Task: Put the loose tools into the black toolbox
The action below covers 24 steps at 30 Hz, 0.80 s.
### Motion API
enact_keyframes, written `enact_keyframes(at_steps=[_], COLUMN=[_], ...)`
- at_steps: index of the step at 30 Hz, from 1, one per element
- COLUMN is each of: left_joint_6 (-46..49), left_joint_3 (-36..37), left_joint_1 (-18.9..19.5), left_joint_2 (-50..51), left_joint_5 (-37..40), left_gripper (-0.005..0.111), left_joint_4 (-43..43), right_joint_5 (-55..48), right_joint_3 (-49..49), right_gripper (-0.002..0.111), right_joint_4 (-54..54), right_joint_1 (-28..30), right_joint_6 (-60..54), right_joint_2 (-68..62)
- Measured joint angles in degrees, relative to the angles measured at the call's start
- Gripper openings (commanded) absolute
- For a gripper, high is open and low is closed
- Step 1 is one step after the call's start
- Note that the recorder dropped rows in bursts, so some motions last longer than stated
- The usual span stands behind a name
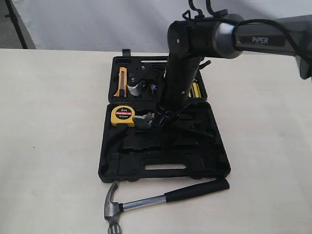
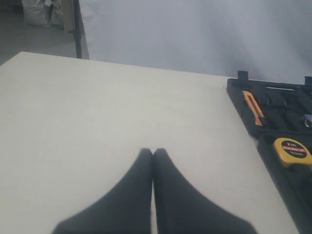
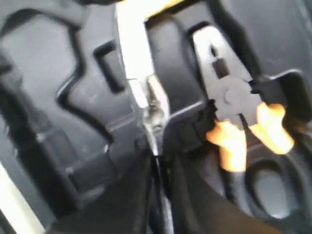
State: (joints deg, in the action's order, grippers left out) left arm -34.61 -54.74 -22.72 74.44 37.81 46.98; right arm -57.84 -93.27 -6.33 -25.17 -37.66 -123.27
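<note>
Next, my right gripper opens and lays the adjustable wrench, standing on its thin edge (image 3: 140, 66) over the toolbox's hollow, flat into the moulded outline (image 3: 84, 100) before taking the hammer.
The black toolbox (image 1: 214, 168) lies open on the table, both halves flat. My right gripper (image 1: 153, 121) hangs over the near half, shut on the adjustable wrench (image 1: 143, 121), whose silver jaw points toward the yellow tape measure (image 1: 123, 116). In the right wrist view the fingers (image 3: 139, 195) pinch the wrench (image 3: 146, 92) just above the moulded recesses (image 3: 58, 73). The claw hammer (image 1: 161, 200) lies on the table in front of the box. A small purplish thing, perhaps the tape roll (image 1: 153, 89), shows in the far half. My left gripper (image 2: 153, 151) is shut and empty over bare table.
An orange utility knife (image 1: 121, 80) sits in the far half. Orange-handled pliers (image 3: 239, 107) lie in a recess close beside the wrench. The left wrist view shows the toolbox (image 2: 243, 105) and tape measure (image 2: 291, 151) off to one side.
</note>
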Motion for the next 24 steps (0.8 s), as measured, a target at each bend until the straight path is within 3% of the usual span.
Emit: enact_keyframes(at_steps=[6,16,18,19,24], left_joint_6=[0.0,0.0,0.0,0.0,0.0], left_joint_3=[0.0,0.0,0.0,0.0,0.0], left_joint_1=[0.0,0.0,0.0,0.0,0.0], left_joint_2=[0.0,0.0,0.0,0.0,0.0], left_joint_5=[0.0,0.0,0.0,0.0,0.0], left_gripper=[0.001,0.001,0.001,0.001,0.001], left_joint_4=[0.0,0.0,0.0,0.0,0.0], right_joint_5=[2.14,18.29,18.92,19.27,18.65], right_joint_3=[2.45,16.87,17.52,17.62,18.0], right_gripper=[0.0,0.0,0.009,0.022,0.066], right_joint_4=[2.66,22.26,24.77,25.65,26.55], right_joint_1=[-1.82,-10.01,-10.67,-10.67,-10.9], right_joint_6=[0.54,16.14,18.77,20.29,25.31], right_joint_2=[4.36,7.55,7.68,7.78,7.78])
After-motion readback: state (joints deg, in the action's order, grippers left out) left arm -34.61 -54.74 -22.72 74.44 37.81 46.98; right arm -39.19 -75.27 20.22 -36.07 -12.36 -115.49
